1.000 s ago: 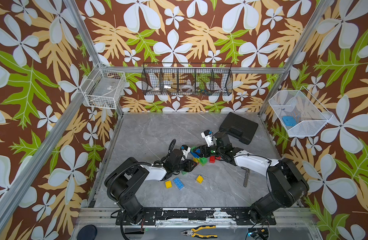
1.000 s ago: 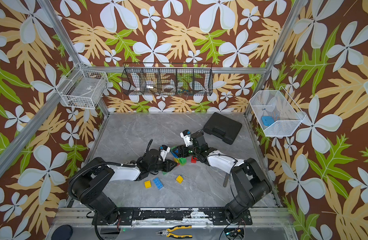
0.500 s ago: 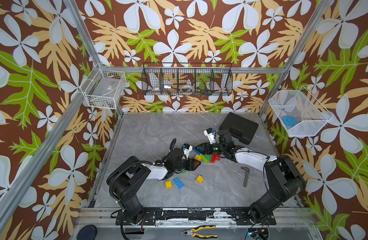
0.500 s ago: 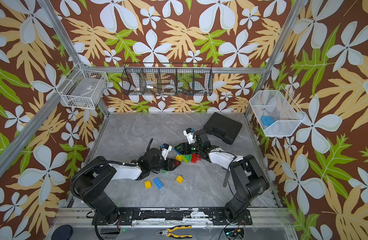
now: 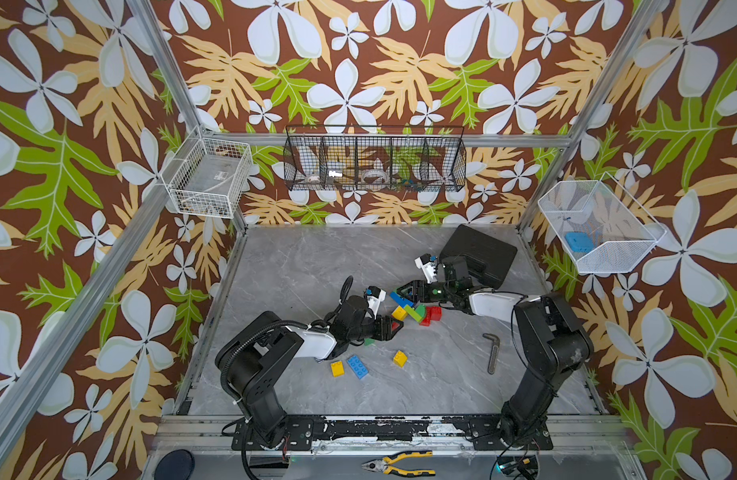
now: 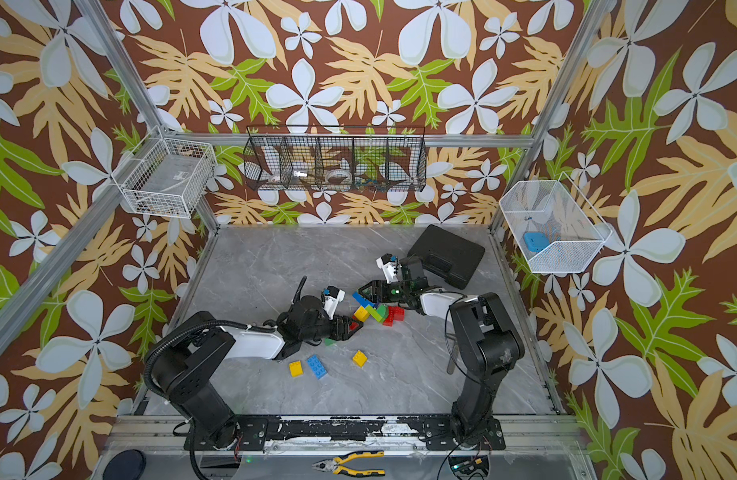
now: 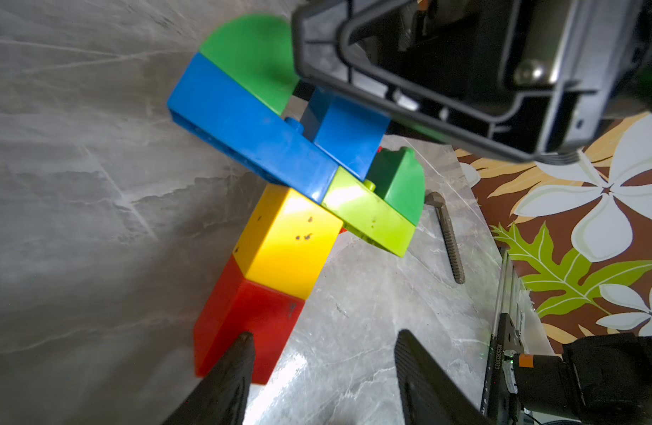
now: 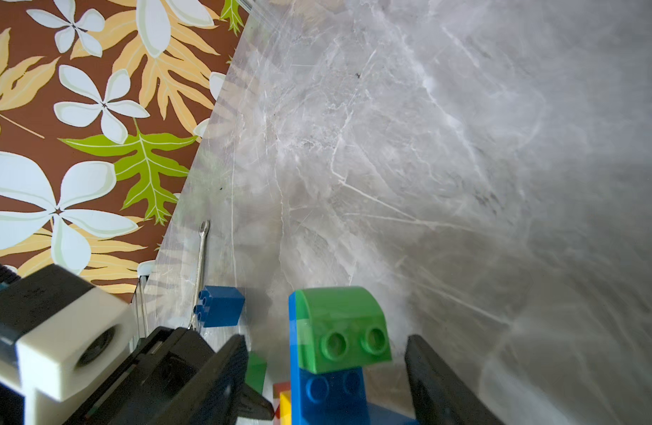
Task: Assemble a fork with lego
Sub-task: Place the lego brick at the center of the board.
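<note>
The lego assembly lies at a slant next to the loose red bricks (image 5: 431,315). It needs its red end (image 7: 258,331) pushed back toward the black case, so I should first close my left gripper and then push with it.
The lego assembly (image 7: 287,235) lies on the grey table. It has a red and yellow stem, a blue and lime crossbar, and green rounded and blue bricks on top. In both top views it sits mid-table (image 5: 412,309) (image 6: 373,311). My left gripper (image 7: 324,337) (image 5: 394,326) is open at the red end, with one finger beside the red brick (image 7: 243,316). My right gripper (image 8: 327,340) (image 5: 404,291) is open, straddling the green rounded brick (image 8: 341,327), with gaps on both sides.
Loose bricks lie near the front: yellow (image 5: 337,368), blue (image 5: 357,366), yellow (image 5: 399,358). Red bricks (image 5: 430,314) sit beside the assembly. A black case (image 5: 479,253) is at the back right and a hex key (image 5: 492,353) at the right. Wire baskets hang on the walls.
My left gripper has opened and let go of the red end of the assembly. My right gripper shifted slightly right and back and stays open.
</note>
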You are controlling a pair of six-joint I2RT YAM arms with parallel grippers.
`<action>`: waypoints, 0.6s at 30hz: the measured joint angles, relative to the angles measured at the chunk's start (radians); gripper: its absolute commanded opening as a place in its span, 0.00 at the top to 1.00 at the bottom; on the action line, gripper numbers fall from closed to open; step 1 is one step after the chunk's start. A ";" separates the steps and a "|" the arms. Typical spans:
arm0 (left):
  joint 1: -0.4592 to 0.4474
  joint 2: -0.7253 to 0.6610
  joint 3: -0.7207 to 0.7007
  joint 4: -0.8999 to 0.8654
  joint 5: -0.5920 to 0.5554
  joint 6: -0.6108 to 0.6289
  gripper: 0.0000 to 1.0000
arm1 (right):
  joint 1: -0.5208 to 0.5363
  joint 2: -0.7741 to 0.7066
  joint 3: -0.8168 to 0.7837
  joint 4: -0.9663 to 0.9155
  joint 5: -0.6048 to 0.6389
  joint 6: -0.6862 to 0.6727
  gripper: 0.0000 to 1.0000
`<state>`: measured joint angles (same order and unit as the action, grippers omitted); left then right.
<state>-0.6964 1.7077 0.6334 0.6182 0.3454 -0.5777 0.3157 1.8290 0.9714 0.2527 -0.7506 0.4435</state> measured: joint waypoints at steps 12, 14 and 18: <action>0.000 -0.022 -0.024 0.003 -0.033 -0.018 0.36 | -0.007 0.238 0.266 -0.114 -0.109 -0.087 0.28; 0.000 -0.027 -0.028 0.003 -0.037 -0.019 0.36 | -0.007 0.271 0.314 -0.143 -0.113 -0.104 0.27; 0.000 -0.074 -0.043 -0.061 -0.074 -0.019 0.44 | -0.006 0.281 0.382 -0.216 -0.070 -0.135 0.27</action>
<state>-0.6964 1.6337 0.5907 0.5571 0.2718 -0.5968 0.3092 2.1098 1.3533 0.0372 -0.8204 0.3080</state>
